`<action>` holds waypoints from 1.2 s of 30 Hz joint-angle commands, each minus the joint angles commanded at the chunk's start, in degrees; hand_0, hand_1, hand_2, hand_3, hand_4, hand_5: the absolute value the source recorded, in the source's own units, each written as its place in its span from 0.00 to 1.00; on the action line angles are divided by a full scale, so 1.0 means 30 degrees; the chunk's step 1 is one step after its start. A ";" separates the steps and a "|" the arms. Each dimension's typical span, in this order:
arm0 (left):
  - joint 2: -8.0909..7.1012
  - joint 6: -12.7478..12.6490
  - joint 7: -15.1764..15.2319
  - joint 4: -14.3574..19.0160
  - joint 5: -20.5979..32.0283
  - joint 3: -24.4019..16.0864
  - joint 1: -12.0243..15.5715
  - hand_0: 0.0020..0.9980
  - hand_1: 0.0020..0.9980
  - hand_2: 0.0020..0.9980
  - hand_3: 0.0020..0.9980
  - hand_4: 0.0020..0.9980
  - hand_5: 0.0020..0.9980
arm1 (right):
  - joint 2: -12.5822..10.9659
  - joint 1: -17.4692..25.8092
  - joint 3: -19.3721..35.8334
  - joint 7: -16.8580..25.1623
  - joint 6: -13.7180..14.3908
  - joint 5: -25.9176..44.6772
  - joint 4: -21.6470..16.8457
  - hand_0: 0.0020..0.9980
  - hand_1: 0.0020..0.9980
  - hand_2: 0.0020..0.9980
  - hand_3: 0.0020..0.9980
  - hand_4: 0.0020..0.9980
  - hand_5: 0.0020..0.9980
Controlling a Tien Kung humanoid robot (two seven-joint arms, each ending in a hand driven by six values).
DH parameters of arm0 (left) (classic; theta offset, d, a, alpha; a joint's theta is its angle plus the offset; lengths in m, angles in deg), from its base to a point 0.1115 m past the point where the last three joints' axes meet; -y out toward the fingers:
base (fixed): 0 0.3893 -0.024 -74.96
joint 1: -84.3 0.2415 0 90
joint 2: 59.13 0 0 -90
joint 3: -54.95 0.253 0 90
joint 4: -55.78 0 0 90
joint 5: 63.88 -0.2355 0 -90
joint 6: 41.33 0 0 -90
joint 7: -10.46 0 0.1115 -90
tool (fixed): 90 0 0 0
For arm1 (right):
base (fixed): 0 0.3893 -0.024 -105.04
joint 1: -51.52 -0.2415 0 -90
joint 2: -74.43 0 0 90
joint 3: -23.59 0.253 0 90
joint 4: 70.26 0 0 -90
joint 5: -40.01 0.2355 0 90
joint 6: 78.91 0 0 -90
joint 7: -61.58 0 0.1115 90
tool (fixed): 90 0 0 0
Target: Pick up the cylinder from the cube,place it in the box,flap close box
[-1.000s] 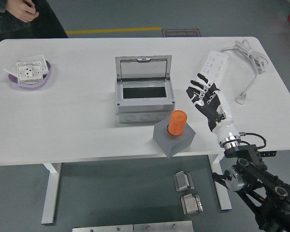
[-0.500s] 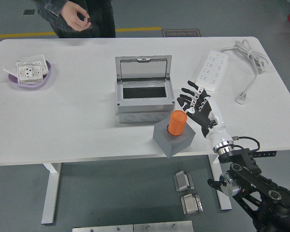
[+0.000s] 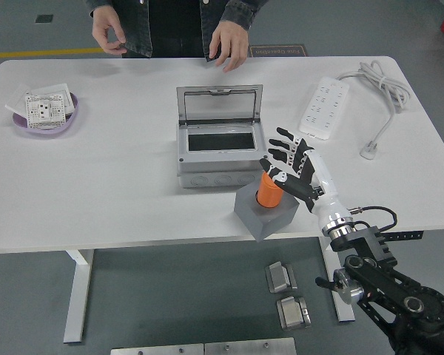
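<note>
I see the clear lid (image 3: 220, 105) standing upright along the grey box's back edge (image 3: 219, 122), and I expect it to swing down and lie flat when I push it.
An orange cylinder (image 3: 268, 191) stands upright in the top of a grey cube (image 3: 265, 212) near the table's front edge. My right hand (image 3: 287, 162) hovers just right of and above the cylinder, fingers spread and holding nothing, the thumb close to the cylinder's top. Behind the cube sits the grey box (image 3: 220, 146) with its clear flap lid standing open. The left arm is out of view.
A purple dish (image 3: 46, 116) with white parts lies at the far left. A white power strip (image 3: 324, 108) with its cable (image 3: 383, 92) is at the right. A person stands at the far side, one hand (image 3: 228, 42) over the table edge.
My right hand has moved left and down from beside the power strip to the cylinder. The person has walked from the far left to behind the box.
</note>
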 joint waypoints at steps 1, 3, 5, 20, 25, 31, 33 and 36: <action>0.0001 0.0001 0.0000 0.0001 -0.0001 0.0001 0.0000 0.71 0.71 0.57 0.79 0.74 0.30 | 0.0003 -0.0002 -0.0049 0.0004 -0.0009 -0.0011 0.0025 0.77 0.74 0.78 0.88 0.74 0.09; 0.0006 0.0005 -0.0001 0.0003 -0.0004 0.0006 -0.0001 0.71 0.71 0.57 0.79 0.74 0.30 | 0.0006 0.0001 -0.0143 0.0020 -0.0029 -0.0001 0.0085 0.77 0.74 0.78 0.88 0.74 0.09; 0.0016 0.0007 -0.0001 0.0003 0.0001 0.0011 0.0003 0.71 0.71 0.57 0.79 0.75 0.30 | 0.0007 0.0003 -0.0249 0.0046 -0.0048 0.0042 0.0165 0.77 0.74 0.78 0.87 0.76 0.13; 0.0063 0.0012 0.0000 0.0009 0.0008 0.0045 0.0000 0.71 0.70 0.57 0.79 0.74 0.30 | 0.0104 0.0073 -0.0659 0.0080 -0.0052 0.0008 0.0324 0.76 0.74 0.77 0.87 0.78 0.17; 0.0081 0.0011 0.0001 0.0010 0.0000 0.0046 -0.0004 0.71 0.70 0.56 0.79 0.74 0.30 | 0.0116 0.0086 -0.0720 0.0062 -0.0063 -0.0030 0.0352 0.76 0.74 0.77 0.87 0.75 0.12; 0.0107 0.0011 0.0002 0.0011 -0.0005 0.0056 -0.0021 0.71 0.70 0.56 0.79 0.75 0.29 | 0.0135 0.0094 -0.0831 0.0023 -0.0068 -0.0101 0.0468 0.76 0.74 0.77 0.86 0.75 0.12; 0.0114 0.0011 0.0003 0.0013 -0.0011 0.0058 -0.0028 0.71 0.70 0.56 0.79 0.75 0.29 | 0.0148 0.0086 -0.0875 -0.0013 -0.0031 -0.0194 0.0527 0.76 0.74 0.77 0.86 0.75 0.12; 0.0123 0.0011 0.0001 0.0007 -0.0002 0.0085 -0.0036 0.71 0.70 0.56 0.79 0.75 0.29 | 0.0167 0.0080 -0.0943 -0.0071 0.0050 -0.0355 0.0598 0.76 0.73 0.77 0.86 0.75 0.12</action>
